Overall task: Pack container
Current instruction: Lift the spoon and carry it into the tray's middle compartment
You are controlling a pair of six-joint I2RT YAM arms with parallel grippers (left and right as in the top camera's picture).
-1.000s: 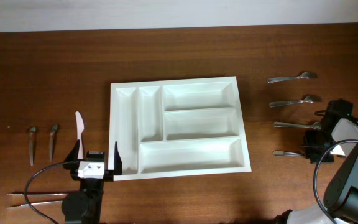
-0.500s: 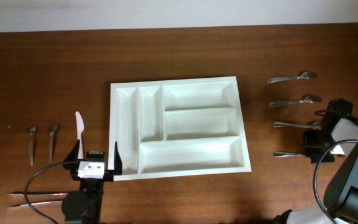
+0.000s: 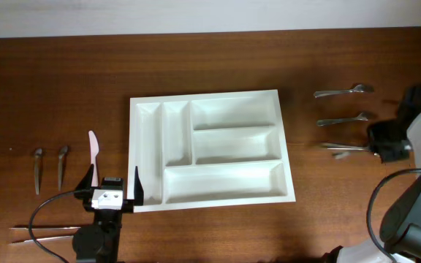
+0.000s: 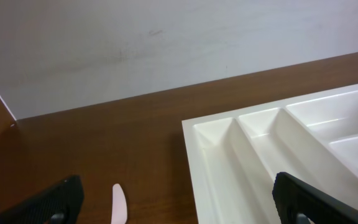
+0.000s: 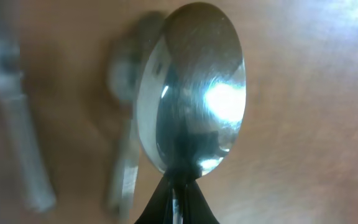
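Note:
The steel spoon [image 5: 191,93] is clear of its neighbours and the middle wide compartment [image 3: 237,145] is empty, so my right gripper should keep going toward that compartment and let go there.
The white five-compartment container [image 3: 207,96] lies in the middle of the table with nothing in it; its left corner shows in the left wrist view [image 4: 229,121]. My left gripper [image 3: 113,186] is open at the container's front left corner, empty [image 4: 179,202]. My right gripper [image 3: 382,142] is right of the container and is shut [image 5: 176,193] on the neck of a steel spoon [image 5: 191,93], held above the table. A blurred utensil [image 3: 342,147] sits just left of it; I cannot tell whether it is the held spoon.
Two spoons [image 3: 342,92] [image 3: 346,120] lie at the far right. A pink plastic knife [image 3: 93,148] [image 4: 118,205] lies left of the container. Two small spoons [image 3: 37,164] [image 3: 62,161] and long utensils [image 3: 46,232] lie at the left.
My right gripper has risen and moved toward the back with a spoon in it; the utensil that lay nearest the front on the right is gone from the table. The left arm has not moved.

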